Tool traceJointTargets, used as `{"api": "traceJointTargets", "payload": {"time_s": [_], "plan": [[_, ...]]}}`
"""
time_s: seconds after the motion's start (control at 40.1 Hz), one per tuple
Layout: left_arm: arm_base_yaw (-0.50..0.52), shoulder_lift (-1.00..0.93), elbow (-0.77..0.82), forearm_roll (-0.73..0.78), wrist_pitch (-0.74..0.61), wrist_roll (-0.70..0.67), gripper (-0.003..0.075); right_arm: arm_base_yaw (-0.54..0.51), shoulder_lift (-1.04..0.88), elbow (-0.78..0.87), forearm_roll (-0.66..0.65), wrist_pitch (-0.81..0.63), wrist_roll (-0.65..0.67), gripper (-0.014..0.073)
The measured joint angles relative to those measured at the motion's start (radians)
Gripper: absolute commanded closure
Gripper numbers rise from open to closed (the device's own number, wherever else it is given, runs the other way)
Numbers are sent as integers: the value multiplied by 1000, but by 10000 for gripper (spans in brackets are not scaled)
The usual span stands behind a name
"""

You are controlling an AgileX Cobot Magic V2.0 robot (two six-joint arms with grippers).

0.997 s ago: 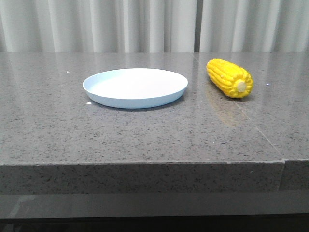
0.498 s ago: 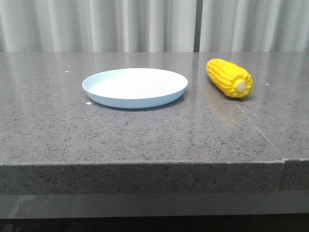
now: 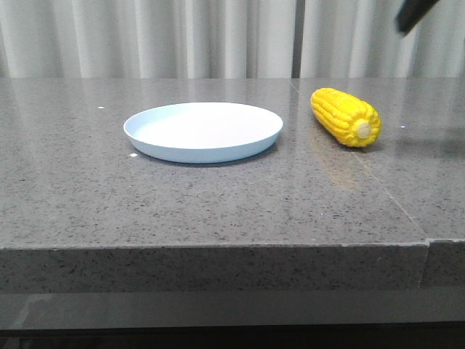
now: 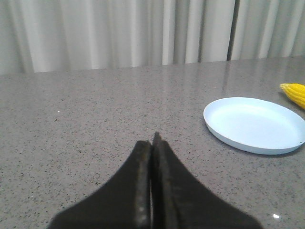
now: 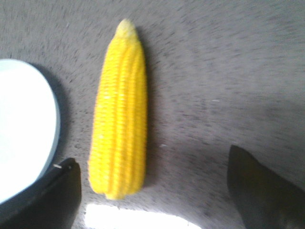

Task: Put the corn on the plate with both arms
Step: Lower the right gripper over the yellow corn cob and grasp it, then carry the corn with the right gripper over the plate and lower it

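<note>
My left gripper is across the plate from the yellow corn (image 3: 346, 118), so next my right gripper picks up the corn and puts it on the pale blue plate (image 3: 203, 131).
The yellow corn (image 3: 346, 117) lies on the grey stone table, to the right of the pale blue plate (image 3: 203, 131), not touching it. My right gripper (image 5: 152, 191) is open and empty, high above the corn (image 5: 120, 114), with the cob nearer one finger. The plate's rim (image 5: 52, 119) shows beside that finger. Only a dark tip of the right gripper (image 3: 415, 13) shows at the top right of the front view. My left gripper (image 4: 153, 143) is shut and empty, high above the table to the left of the plate (image 4: 255, 125). The corn's end (image 4: 295, 93) shows beyond the plate.
A seam (image 3: 367, 174) runs across the table on the right side, under the corn. The table's front edge (image 3: 218, 247) is near the camera. White curtains (image 3: 182, 36) hang behind the table.
The right gripper's dark tip has come into the front view at the top right. Corn and plate have not moved.
</note>
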Motion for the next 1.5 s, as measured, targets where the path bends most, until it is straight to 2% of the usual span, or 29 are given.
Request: {"api": "traceJointTargets", "payload": {"time_s": [0.174, 0.349, 0.399, 0.449, 0.573, 0.648, 0.698, 0.922, 1.047, 1.296, 1.495], "plan": [[0, 0, 0, 0, 0, 0, 741, 66, 168, -99, 6, 6, 0, -52], [0, 0, 0, 0, 0, 0, 741, 76, 294, -165, 8, 8, 0, -47], [0, 0, 0, 0, 0, 0, 741, 76, 318, -174, 8, 8, 0, -17], [0, 0, 0, 0, 0, 0, 741, 76, 333, -182, 8, 8, 0, 50], [0, 0, 0, 0, 0, 0, 741, 76, 344, -187, 10, 21, 0, 317], [0, 0, 0, 0, 0, 0, 741, 76, 344, -201, 10, 45, 0, 436], [0, 0, 0, 0, 0, 0, 741, 76, 342, -212, 10, 58, 0, 484], [0, 0, 0, 0, 0, 0, 741, 83, 269, -252, 11, 73, 0, 493], [0, 0, 0, 0, 0, 0, 741, 110, 223, -269, 63, 61, 0, 493], [0, 0, 0, 0, 0, 0, 741, 247, 242, -271, 203, -7, 0, 493], [0, 0, 0, 0, 0, 0, 741, 345, 325, -271, 252, -75, 0, 492]]}}
